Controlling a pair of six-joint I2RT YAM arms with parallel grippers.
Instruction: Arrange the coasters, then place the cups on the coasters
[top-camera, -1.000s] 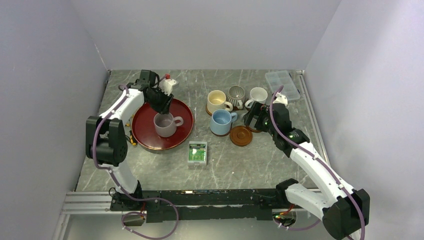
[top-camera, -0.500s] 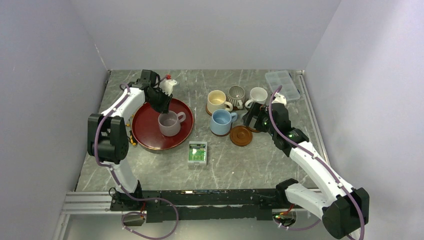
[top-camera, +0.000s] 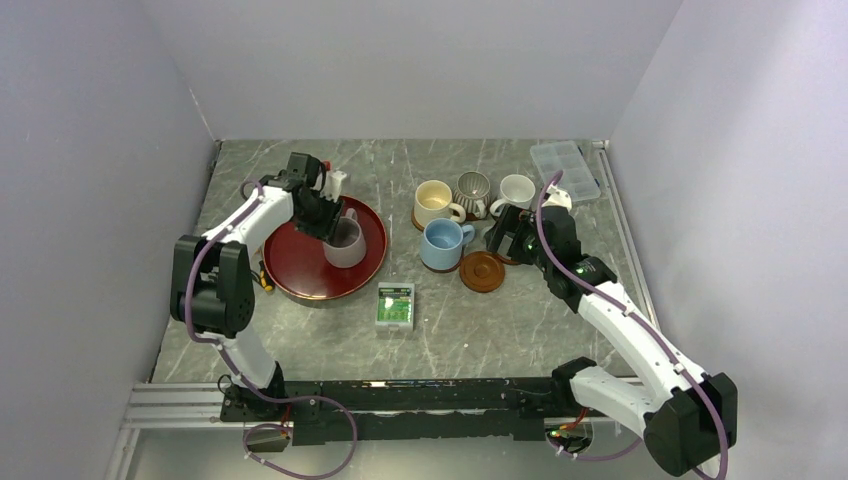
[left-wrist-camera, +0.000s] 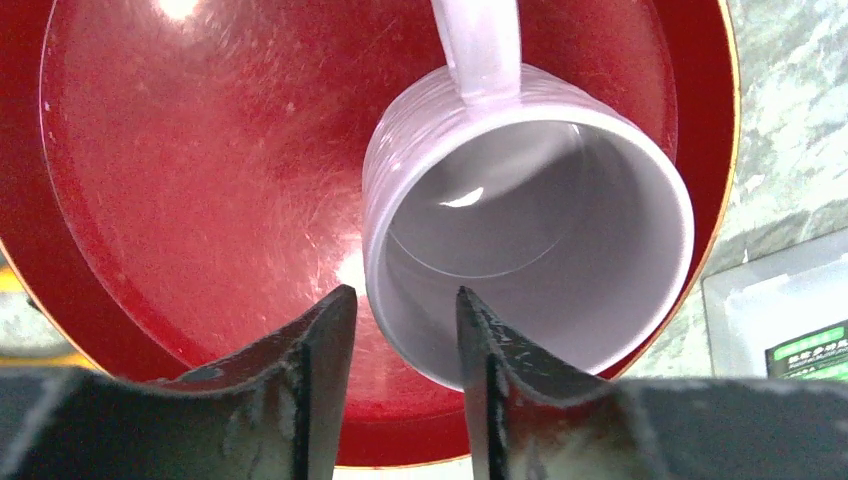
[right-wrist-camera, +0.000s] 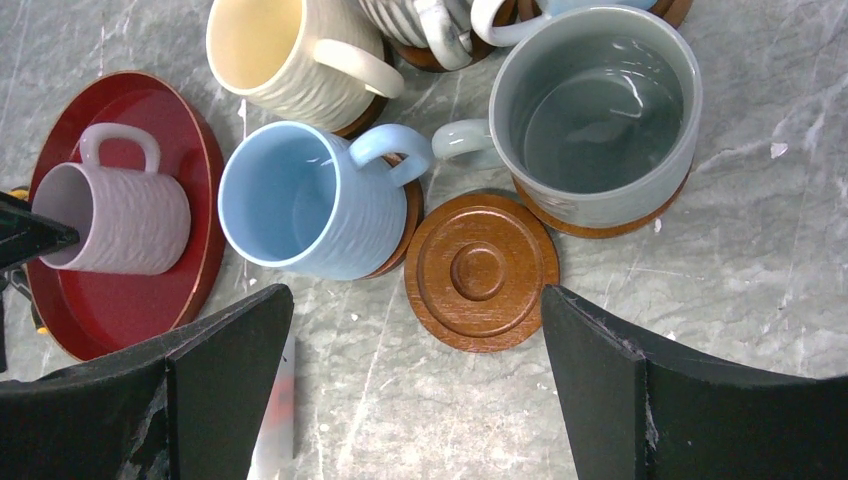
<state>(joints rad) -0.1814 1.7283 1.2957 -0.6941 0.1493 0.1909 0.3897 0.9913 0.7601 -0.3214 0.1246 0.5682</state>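
Observation:
The empty coaster (top-camera: 482, 272) is across from the tray, next to my right gripper, so my left gripper should pick up the mauve-pink cup (left-wrist-camera: 400, 350) by its rim and pass it over.
A mauve-pink cup (left-wrist-camera: 530, 230) stands on the dark-red tray (left-wrist-camera: 180, 180), its handle pointing away from my left gripper (left-wrist-camera: 400, 300). The jaws straddle the near rim, one finger outside and one inside, open with a gap. In the top view this cup (top-camera: 346, 242) sits at the tray's right side. My right gripper (right-wrist-camera: 415, 330) hangs open over the table beside a bare coaster (right-wrist-camera: 480, 270). The light blue cup (right-wrist-camera: 300, 200), the cream cup (right-wrist-camera: 275, 45) and the grey-green cup (right-wrist-camera: 595, 110) each stand on a coaster.
A striped cup (top-camera: 472, 190) and a white cup (top-camera: 517, 190) stand at the back. A green-and-white box (top-camera: 395, 305) lies in front of the tray. A clear compartment box (top-camera: 566, 170) sits at the back right.
The mauve-pink cup has shifted right on the tray and turned, its handle swinging from right to the back. My left gripper followed it. The right arm stayed still.

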